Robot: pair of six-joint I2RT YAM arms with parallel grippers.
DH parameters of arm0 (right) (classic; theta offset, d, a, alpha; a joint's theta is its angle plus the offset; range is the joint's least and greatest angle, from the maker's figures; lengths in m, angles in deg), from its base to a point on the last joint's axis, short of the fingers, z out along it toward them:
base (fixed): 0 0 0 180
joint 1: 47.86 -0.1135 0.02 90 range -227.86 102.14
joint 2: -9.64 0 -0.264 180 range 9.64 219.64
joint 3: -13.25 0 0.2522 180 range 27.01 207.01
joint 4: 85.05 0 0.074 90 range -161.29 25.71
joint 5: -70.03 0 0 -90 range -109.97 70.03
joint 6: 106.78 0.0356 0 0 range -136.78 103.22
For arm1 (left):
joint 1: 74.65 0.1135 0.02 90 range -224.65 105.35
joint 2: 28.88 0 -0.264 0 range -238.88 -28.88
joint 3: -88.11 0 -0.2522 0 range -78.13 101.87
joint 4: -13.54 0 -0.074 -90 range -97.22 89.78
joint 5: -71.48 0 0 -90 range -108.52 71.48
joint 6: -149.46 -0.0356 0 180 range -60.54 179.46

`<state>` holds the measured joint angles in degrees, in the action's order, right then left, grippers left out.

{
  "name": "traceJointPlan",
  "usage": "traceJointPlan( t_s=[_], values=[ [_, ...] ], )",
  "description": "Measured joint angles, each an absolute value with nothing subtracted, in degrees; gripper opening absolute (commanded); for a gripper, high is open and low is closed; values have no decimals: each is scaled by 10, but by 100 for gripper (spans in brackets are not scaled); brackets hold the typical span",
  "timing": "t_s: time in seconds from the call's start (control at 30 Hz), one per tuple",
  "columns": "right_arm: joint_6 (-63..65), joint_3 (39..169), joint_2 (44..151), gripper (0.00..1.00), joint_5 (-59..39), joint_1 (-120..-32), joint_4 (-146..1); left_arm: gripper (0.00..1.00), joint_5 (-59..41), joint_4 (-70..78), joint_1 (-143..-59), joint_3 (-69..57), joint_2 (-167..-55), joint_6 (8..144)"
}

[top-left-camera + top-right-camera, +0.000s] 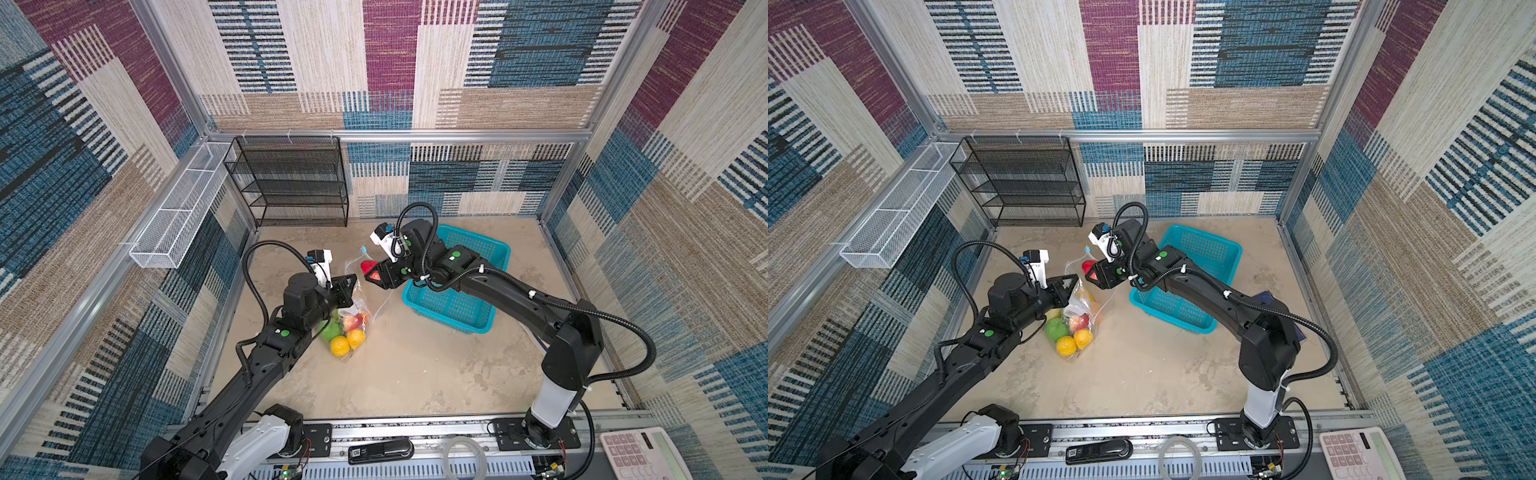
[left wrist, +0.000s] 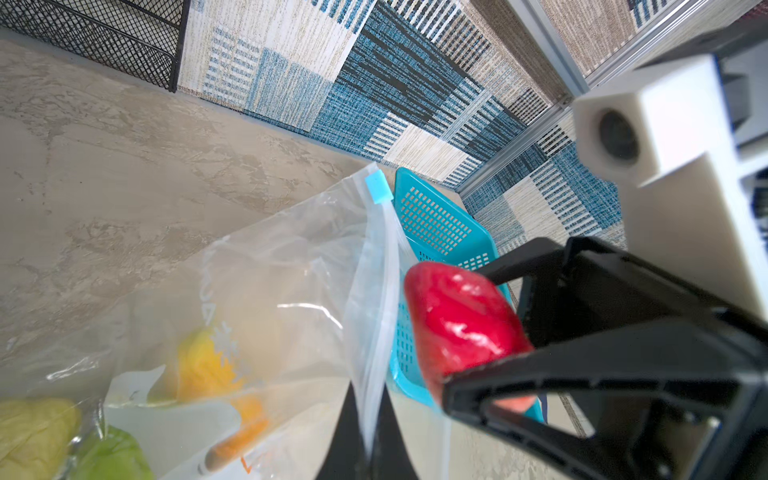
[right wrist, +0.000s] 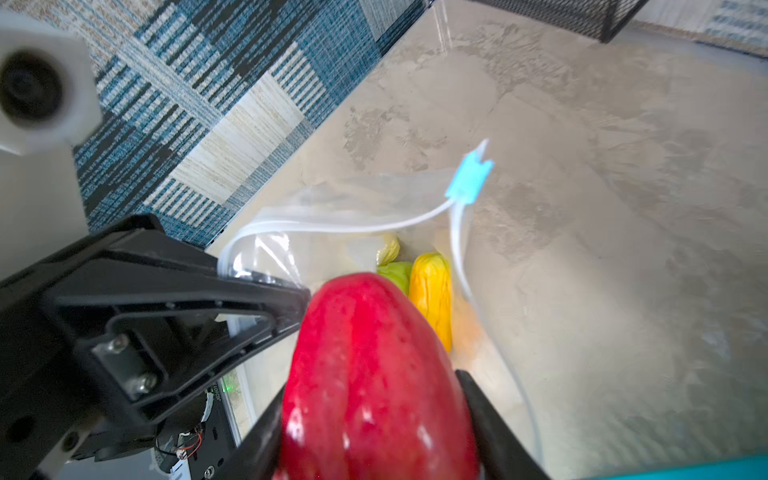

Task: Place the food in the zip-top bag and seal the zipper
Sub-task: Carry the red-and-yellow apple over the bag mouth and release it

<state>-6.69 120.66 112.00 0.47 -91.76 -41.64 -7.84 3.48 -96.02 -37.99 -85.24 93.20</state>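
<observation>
The red food's rounded tip (image 3: 356, 292) is pointing into the bag's opening (image 3: 408, 260), so the robot's right gripper keeps moving inward and lets go of the food past the bag's rim.
The zip-top bag (image 1: 360, 296) (image 2: 282, 266) lies on the table with its mouth lifted and held apart. Several pieces of food show inside it: yellow (image 1: 340, 345), orange (image 1: 356, 338) and green (image 1: 331, 331). My left gripper (image 1: 353, 286) (image 2: 368, 449) is shut on the zipper (image 3: 332, 226) strip of the rim. The light-blue slider (image 2: 378, 189) (image 3: 469, 178) sits at the far end of the rim. My right gripper (image 1: 371, 272) (image 3: 374, 436) is shut on a red piece of food (image 1: 1088, 266) (image 3: 374, 374), held just over the bag's mouth.
A turquoise perforated basket (image 1: 449, 322) (image 2: 436, 220) stands right of the bag, under my right arm. A black mesh shelf (image 1: 291, 183) is at the back wall, a white wire tray (image 1: 174, 220) on the left wall, and a calculator (image 1: 640, 453) at the front right.
</observation>
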Motion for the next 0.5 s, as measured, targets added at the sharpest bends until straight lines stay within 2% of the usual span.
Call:
traceJointPlan(
  t_s=[0.3, 0.5],
  values=[
    [-62, 1222, 1190, 42, -69, -944, -428, 0, -78, 29, -960, -381, -851, 940],
    [-61, 1252, 1235, 52, -106, -956, -434, 0, -78, 29, -960, -387, -850, 943]
  ],
)
